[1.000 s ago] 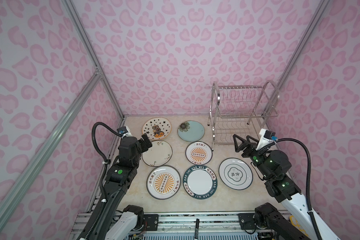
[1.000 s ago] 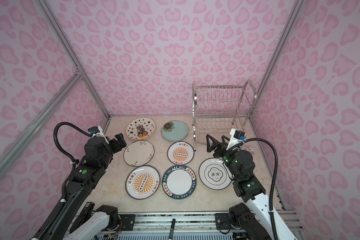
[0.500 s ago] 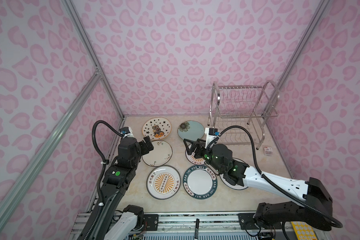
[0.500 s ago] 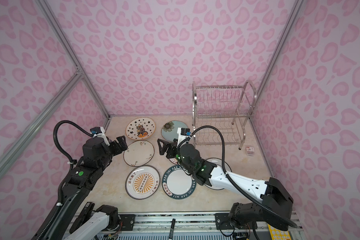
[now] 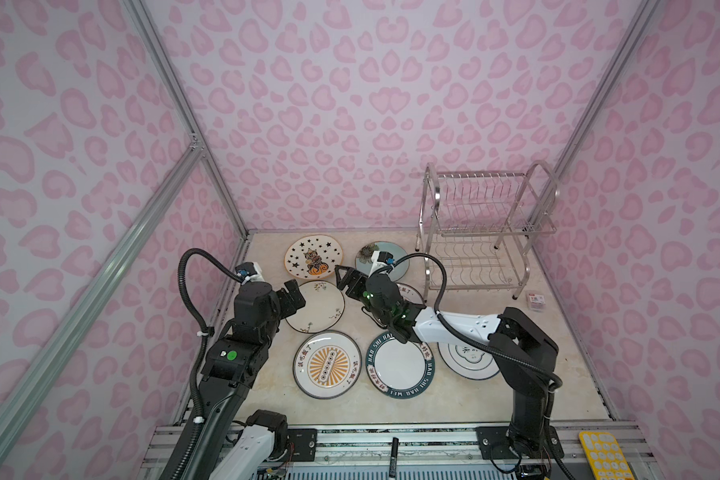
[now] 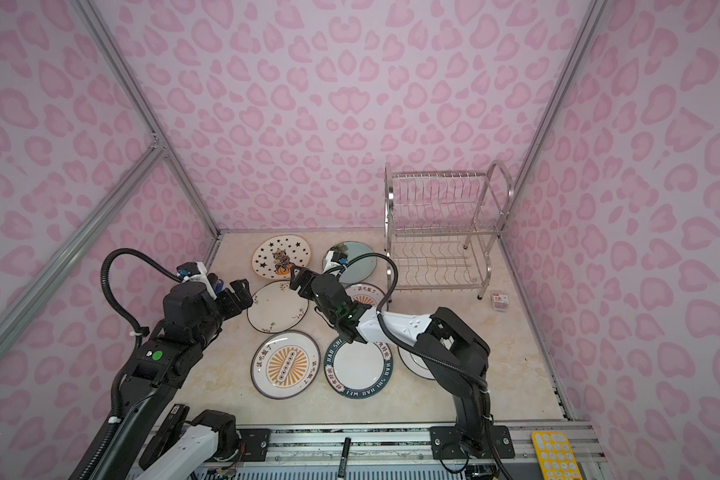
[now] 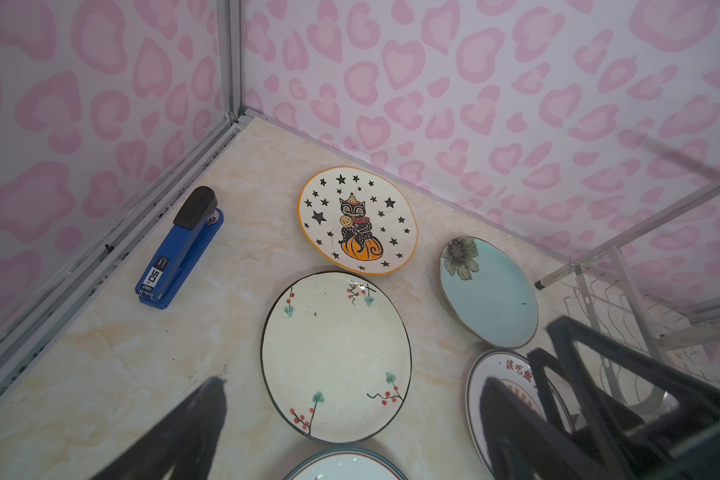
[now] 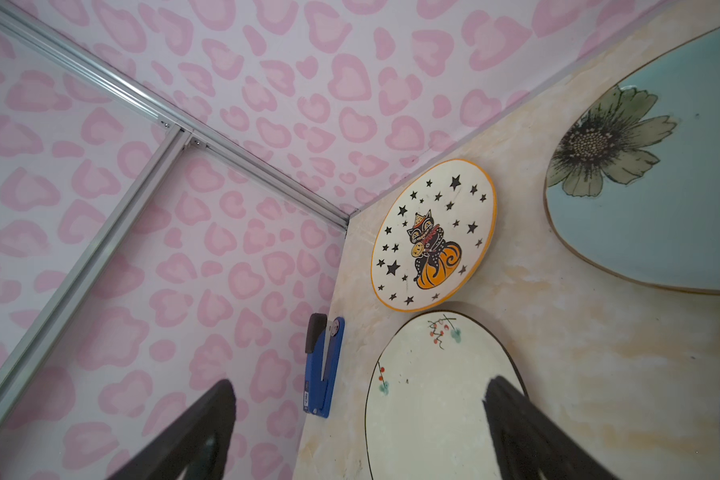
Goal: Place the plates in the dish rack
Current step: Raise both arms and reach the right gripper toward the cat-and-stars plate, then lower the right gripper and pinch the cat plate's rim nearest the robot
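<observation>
My right gripper is going down, and a gap separates the star-and-cat plate's rim from the pale blue flower plate. My right gripper should keep going down until it is on both sides of the star-and-cat plate's rim.
Several plates lie flat on the table: star-and-cat, pale blue flower, cream floral, a large sunburst, teal-lettered and white emblem. A smaller sunburst plate is mostly hidden under my right arm. The chrome dish rack stands empty at the back right. My left gripper is open at the cream plate's left edge, holding nothing. My right gripper reaches across the middle, open above that plate's right edge. The right wrist view shows the cream plate between the open fingers.
A blue stapler lies by the left wall near the back corner. A small box sits at the rack's right front foot. A yellow pad and a marker lie on the front rail.
My right arm has swung from the table's right side across to the middle, ending beside the cream plate. The left arm has barely shifted.
</observation>
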Tool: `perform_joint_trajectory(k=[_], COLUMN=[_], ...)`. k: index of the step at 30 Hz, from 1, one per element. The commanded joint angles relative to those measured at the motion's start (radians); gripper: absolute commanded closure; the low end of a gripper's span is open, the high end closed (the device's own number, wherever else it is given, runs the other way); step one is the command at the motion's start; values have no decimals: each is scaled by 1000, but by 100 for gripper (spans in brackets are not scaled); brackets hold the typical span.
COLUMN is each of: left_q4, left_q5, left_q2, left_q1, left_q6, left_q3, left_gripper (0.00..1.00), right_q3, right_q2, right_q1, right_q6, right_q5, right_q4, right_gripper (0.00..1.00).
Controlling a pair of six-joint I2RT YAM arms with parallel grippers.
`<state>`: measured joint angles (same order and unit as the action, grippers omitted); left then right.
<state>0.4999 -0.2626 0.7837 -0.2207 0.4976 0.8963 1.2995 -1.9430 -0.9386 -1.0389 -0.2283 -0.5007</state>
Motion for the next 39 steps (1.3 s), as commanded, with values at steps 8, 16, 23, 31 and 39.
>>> perform_joint_trajectory(k=[8, 16, 23, 31, 39], left_q4=[49, 60, 53, 56, 60], left_q5=[-4, 24, 33, 27, 21], left_q2=[-63, -58, -63, -69, -87], left_q1=[1, 1, 0, 1, 1], left_q6=[41, 44, 48, 52, 62], left_q3=[1, 11, 7, 4, 3], left_gripper=[3, 3, 3, 3, 3], right_q3=[351, 664, 790, 977, 1087], right_q2=[-338, -572, -672, -783, -845], right_q1=[96, 132, 143, 149, 152], right_q6=[-204, -253, -259, -273, -288], right_q5=[207, 256, 243, 241, 220], right_q4=[140, 386, 465, 580, 651], right_gripper=[8, 8, 13, 27, 45])
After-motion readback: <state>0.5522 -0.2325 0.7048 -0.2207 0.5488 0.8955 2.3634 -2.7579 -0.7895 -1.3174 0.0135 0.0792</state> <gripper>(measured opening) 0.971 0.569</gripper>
